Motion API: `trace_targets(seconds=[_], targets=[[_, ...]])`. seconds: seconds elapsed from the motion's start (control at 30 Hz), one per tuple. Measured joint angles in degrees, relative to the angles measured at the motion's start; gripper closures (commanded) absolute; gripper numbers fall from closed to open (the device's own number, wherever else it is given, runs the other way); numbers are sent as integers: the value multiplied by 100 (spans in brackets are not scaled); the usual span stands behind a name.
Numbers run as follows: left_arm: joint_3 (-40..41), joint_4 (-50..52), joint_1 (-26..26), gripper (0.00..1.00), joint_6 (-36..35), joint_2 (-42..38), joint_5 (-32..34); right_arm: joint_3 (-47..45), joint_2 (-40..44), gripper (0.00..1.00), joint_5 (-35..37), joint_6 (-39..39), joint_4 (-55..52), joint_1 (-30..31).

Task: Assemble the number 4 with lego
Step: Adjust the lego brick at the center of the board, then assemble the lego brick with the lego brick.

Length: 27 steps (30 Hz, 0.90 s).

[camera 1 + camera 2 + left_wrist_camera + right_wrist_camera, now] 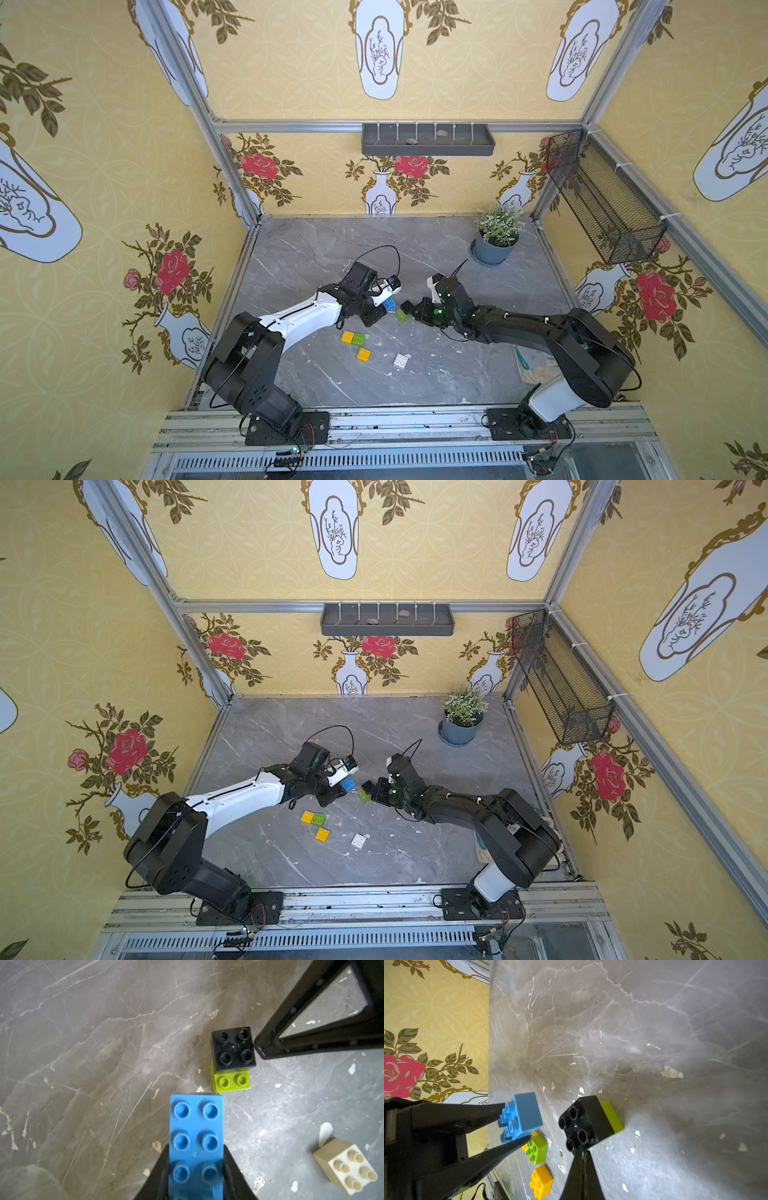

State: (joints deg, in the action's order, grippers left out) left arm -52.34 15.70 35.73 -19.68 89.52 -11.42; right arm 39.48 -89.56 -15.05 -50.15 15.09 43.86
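Observation:
Next, my right gripper opens and straddles the black brick point(233, 1047), as it is shut and touching the black brick's side point(251, 1049), before my left gripper presses the blue brick down.
My left gripper point(196, 1148) is shut on a blue 2x4 lego brick point(196, 1126), held just above the table point(390, 304). Ahead of it a black 2x2 brick point(233, 1048) sits offset on a lime green one point(230, 1082). My right gripper point(582, 1152) is shut, with nothing between its fingers, and its tip touches the black brick point(581, 1124). In both top views a yellow point(348, 337) and a green brick point(358, 339) lie side by side. Another yellow brick point(363, 354) and a white one point(401, 360) lie loose nearby. The number 4 is out of view.
A potted plant point(494, 249) stands at the back right of the marble table. A black wire basket point(602, 199) hangs on the right wall and a grey shelf tray point(428, 139) on the back wall. A cloth point(536, 370) lies under my right arm.

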Motion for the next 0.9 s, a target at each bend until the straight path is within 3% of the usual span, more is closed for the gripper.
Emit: trace_targets(seconds=[0.17, 0.2, 0.27, 0.3, 0.33, 0.4, 0.5, 0.7, 0.9], targets=[[-35, 79, 33, 100, 188, -46, -223, -2, 168, 100, -28, 114, -245, -103], [-103, 162, 52, 100, 361, -31, -205, -9, 284, 94, -33, 138, -330, -96], [-321, 339, 72, 100, 697, 79, -98, -17, 505, 74, -33, 188, -490, -94], [-417, 374, 85, 100, 859, 155, -55, -7, 623, 51, -26, 199, -614, -92], [-457, 404, 103, 100, 968, 203, -55, 37, 721, 35, -20, 225, -776, -92], [-461, 546, 170, 100, 1145, 269, -24, 245, 839, 25, 85, 308, -1180, -92], [-358, 629, 254, 100, 1228, 232, -136, 555, 931, 2, 308, 468, -1644, -96], [-332, 557, 245, 100, 1370, 11, -262, 619, 758, 3, 348, 756, -2004, -293], [-343, 577, 271, 100, 1600, 210, -247, 520, 437, 2, -227, 909, -1635, -308]])
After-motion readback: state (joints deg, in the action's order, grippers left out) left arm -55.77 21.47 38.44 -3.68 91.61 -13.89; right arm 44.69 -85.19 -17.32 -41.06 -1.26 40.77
